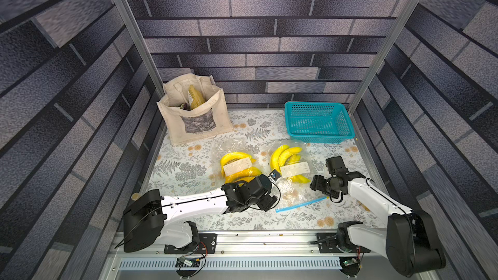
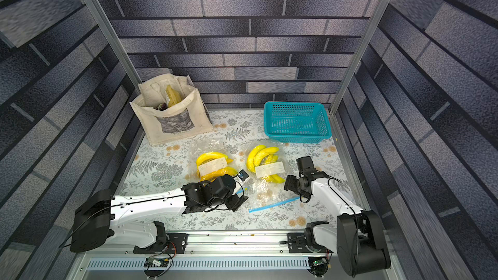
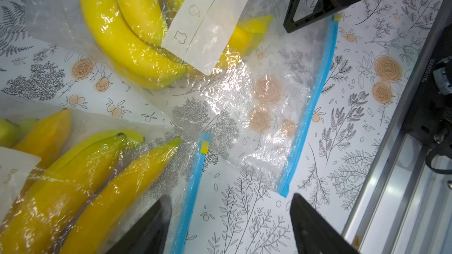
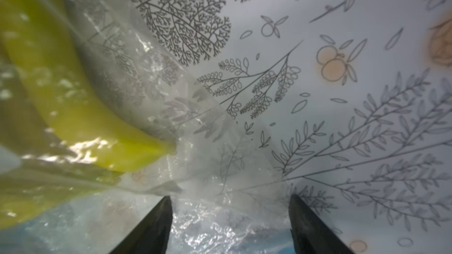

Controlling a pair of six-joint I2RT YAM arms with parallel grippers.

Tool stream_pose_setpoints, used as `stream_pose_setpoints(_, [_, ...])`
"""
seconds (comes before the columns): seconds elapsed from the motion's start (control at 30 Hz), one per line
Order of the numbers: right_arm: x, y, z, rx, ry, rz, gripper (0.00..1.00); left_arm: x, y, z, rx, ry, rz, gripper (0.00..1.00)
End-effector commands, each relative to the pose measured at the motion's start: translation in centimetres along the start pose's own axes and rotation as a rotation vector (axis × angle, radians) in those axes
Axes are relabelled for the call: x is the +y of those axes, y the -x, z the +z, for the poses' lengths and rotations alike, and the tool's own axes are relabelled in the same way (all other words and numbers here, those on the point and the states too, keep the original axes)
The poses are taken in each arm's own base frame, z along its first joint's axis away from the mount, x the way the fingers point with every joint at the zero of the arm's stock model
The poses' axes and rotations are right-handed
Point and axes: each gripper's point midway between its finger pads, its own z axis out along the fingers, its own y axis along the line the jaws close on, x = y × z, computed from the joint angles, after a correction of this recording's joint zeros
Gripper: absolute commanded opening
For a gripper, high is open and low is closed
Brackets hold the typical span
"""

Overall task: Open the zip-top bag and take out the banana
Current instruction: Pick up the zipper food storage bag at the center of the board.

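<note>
Slack, empty plastic [image 1: 292,192] lies between the bananas and the bag's blue zip strip [image 1: 301,204]. When I lift, the zip strip will bend up and the bananas will stay.
Two clear zip-top bags lie side by side on the flowered tablecloth, each holding yellow bananas. The right bag [image 1: 293,184] has its bananas [image 1: 283,154] at the far end and its blue zip strip [image 1: 301,204] toward me. The left bag's bananas [image 1: 237,158] lie partly under my left arm. My left gripper [image 3: 230,206] is open over the cloth, and the left bag's blue zip [image 3: 190,191] runs just inside one finger. My right gripper [image 4: 230,206] is open low over the right bag's crinkled plastic, with a banana [image 4: 73,108] beside it.
A teal plastic basket [image 1: 323,137] stands at the back right. A cream tote bag [image 1: 194,127] with packets in it stands at the back left. Metal frame posts and a rail border the table.
</note>
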Motion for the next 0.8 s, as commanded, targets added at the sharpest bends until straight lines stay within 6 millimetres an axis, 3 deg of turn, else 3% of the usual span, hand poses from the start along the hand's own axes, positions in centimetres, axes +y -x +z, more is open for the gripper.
stream_pose_setpoints(0.0, [0.5, -0.6, 0.2, 0.039, 0.021, -0.017, 0.72, 0.5, -0.7, -0.2, 0.005, 0.014, -0.030, 0.81])
stream_pose_setpoints(0.2, [0.8, -1.1, 1.3, 0.119, 0.017, -0.042, 0.52, 0.2, -2.9, 1.6, 0.082, 0.000, -0.068, 0.82])
stream_pose_setpoints(0.33, [1.0, -1.4, 1.8, 0.166, 0.013, -0.053, 0.23, -1.0, -3.5, 3.0, 0.134, -0.039, -0.054, 0.81])
stream_pose_setpoints(0.47, [1.3, -1.3, 1.7, 0.172, 0.024, -0.054, 0.02, -2.4, -2.5, 3.7, 0.128, -0.043, 0.020, 0.80])
stream_pose_setpoints(0.63, [1.7, -1.6, 1.8, 0.212, 0.040, -0.048, 0.00, -4.6, 0.2, 4.1, 0.048, -0.073, 0.146, 0.82])
stream_pose_setpoints(0.77, [1.8, -1.7, 1.8, 0.215, 0.048, -0.048, 0.00, -6.7, 2.1, 5.6, 0.054, -0.123, 0.209, 0.81])
